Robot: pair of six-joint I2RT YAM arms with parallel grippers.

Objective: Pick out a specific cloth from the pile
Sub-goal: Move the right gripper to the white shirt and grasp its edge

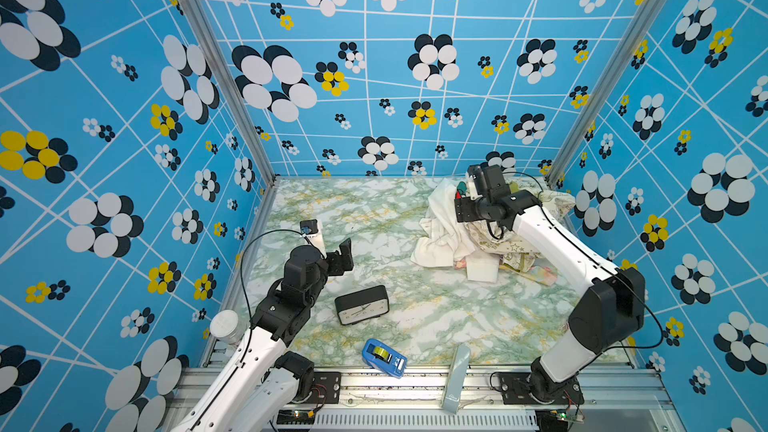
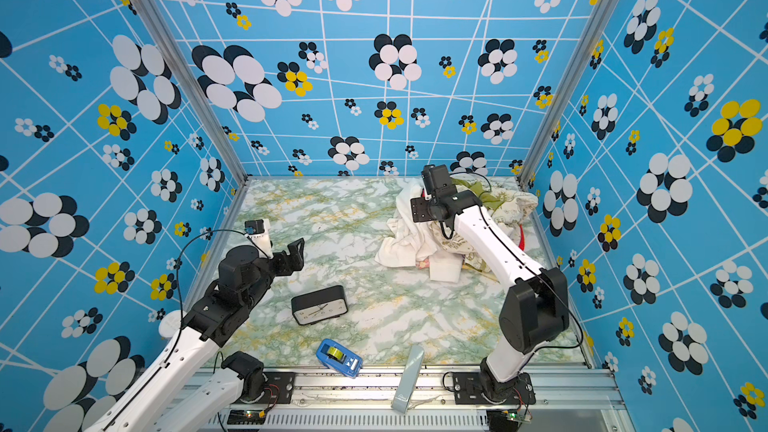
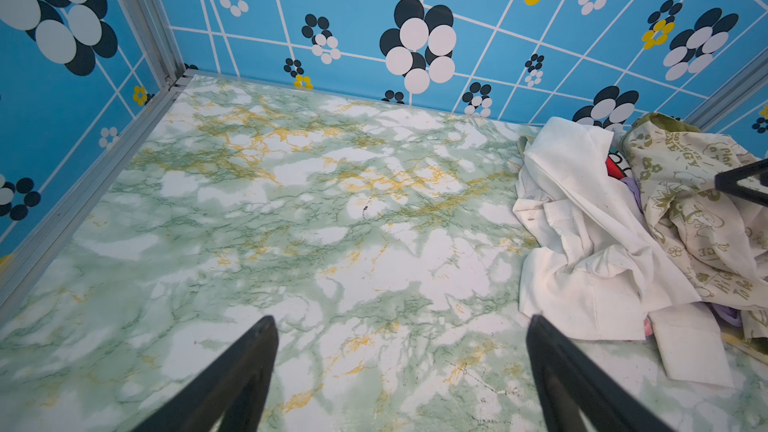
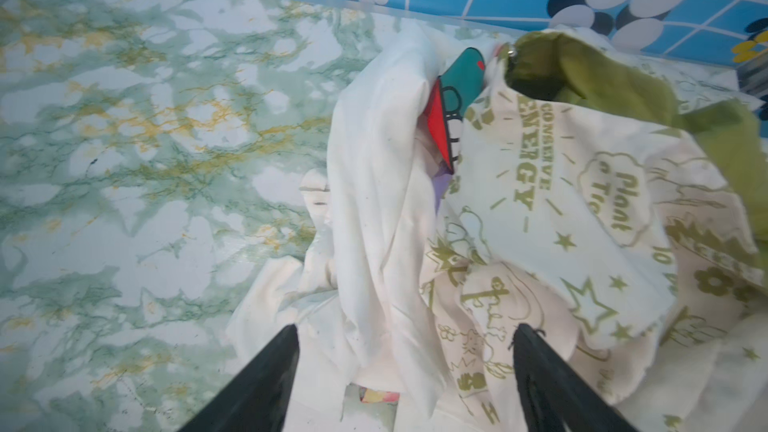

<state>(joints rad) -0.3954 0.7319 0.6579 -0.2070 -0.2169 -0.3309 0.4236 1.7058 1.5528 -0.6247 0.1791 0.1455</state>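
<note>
Purple fabric [image 4: 441, 185] shows beside the white cloth [image 1: 440, 224], so the robot should expect to find more purple fabric hidden under the white cloth when lifting it.
The cloth [image 4: 374, 201], a big plain white sheet, lies crumpled on the left side of the pile [image 1: 498, 243] at the back right of the table; it also shows in both top views [image 2: 405, 234] and in the left wrist view [image 3: 582, 222]. Beside it lie a cream cloth with olive-green print [image 4: 561, 201] and a bit of red and teal fabric [image 4: 451, 110]. My right gripper [image 4: 405, 328] is open just above the pile, one finger over the white cloth, the other over the printed one, gripping nothing. My left gripper [image 3: 401, 320] is open over bare table [image 1: 343, 255], well left of the pile.
A black clock [image 1: 361, 305] lies on the marble table [image 1: 374, 218] near the left arm. A blue tape dispenser [image 1: 384, 357] and a pale grey flat piece [image 1: 457, 376] sit at the front edge. A white round container [image 1: 224, 326] stands at the left. Patterned walls close three sides.
</note>
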